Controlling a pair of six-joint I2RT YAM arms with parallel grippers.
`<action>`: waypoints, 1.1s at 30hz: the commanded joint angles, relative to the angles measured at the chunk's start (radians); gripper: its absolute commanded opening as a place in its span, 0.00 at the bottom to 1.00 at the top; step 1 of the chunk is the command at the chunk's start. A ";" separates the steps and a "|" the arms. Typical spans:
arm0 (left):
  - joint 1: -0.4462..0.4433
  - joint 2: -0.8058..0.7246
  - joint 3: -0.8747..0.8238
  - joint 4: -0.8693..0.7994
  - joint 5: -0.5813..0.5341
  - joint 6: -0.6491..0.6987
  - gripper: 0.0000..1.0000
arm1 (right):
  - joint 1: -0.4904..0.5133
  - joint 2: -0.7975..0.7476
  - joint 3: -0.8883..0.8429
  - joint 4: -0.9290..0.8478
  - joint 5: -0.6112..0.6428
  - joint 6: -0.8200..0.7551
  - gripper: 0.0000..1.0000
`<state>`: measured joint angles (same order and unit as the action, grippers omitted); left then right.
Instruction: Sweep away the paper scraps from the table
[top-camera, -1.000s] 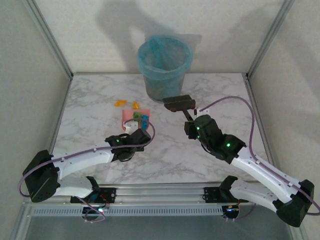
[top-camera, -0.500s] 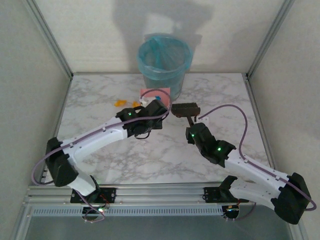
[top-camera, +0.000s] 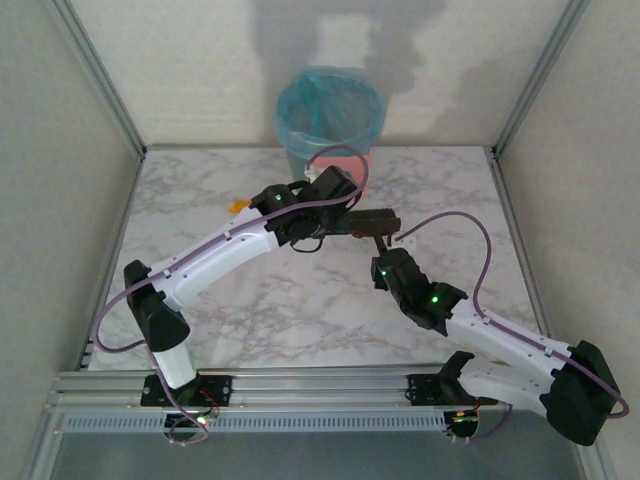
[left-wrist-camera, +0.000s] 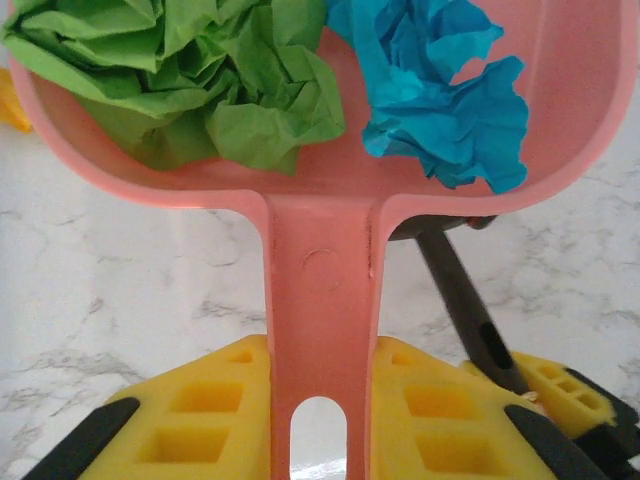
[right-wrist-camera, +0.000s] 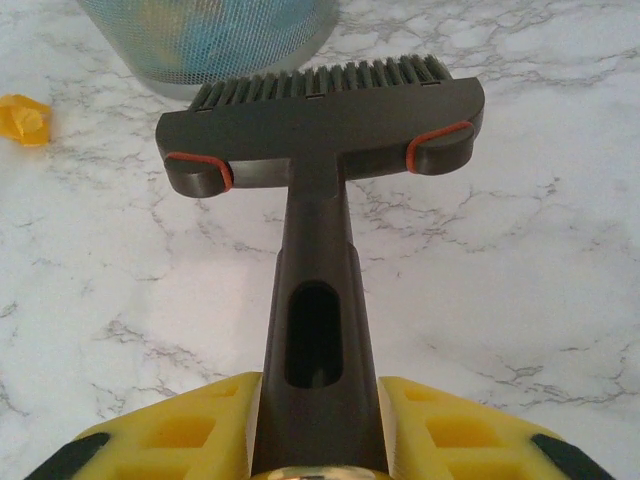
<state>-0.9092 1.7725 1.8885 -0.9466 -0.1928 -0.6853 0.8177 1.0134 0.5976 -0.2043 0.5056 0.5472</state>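
Observation:
Next, I swing the loaded dustpan (top-camera: 358, 170) out beside the bin with my left gripper, then lift it and tip it over the bin's rim (top-camera: 381, 112), because the dustpan sits low against the bin's near side.
Crumpled paper scraps, one green (left-wrist-camera: 190, 80) and one bright blue (left-wrist-camera: 440, 90), lie in the pink dustpan (left-wrist-camera: 320, 200). My left gripper (left-wrist-camera: 320, 420) is shut on the dustpan's handle. From above, the dustpan (top-camera: 345, 160) hangs against the near side of the bin (top-camera: 330, 105), with my left gripper (top-camera: 328, 192) just in front of it. An orange scrap (right-wrist-camera: 22, 120) lies on the marble table (top-camera: 300, 320), left of the bin; the same orange scrap (top-camera: 238, 205) peeks out beside the left arm. My right gripper (right-wrist-camera: 318, 420) is shut on the dark brush (right-wrist-camera: 320, 120), held over the table before the bin.
The blue-lined mesh bin (right-wrist-camera: 210, 40) stands at the table's far edge, centre. The brush (top-camera: 375, 220) hovers just right of the left wrist, so both arms crowd the space before the bin. Aluminium rails frame the table.
My left arm has stretched out and carried the dustpan with its scraps from the table's middle up to the bin. The right arm lowered the brush slightly.

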 joint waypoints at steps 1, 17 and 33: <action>-0.008 0.059 0.112 -0.039 0.041 0.029 0.00 | -0.006 -0.016 -0.005 0.058 0.047 0.009 0.00; 0.113 0.273 0.546 0.002 0.226 -0.001 0.00 | -0.005 -0.002 -0.005 0.066 0.021 0.004 0.00; 0.114 0.311 0.513 0.004 0.263 -0.011 0.00 | -0.005 0.012 -0.001 0.068 0.010 0.002 0.00</action>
<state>-0.7944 2.0754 2.4058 -0.9703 0.1093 -0.6956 0.8177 1.0248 0.5976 -0.1963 0.4973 0.5468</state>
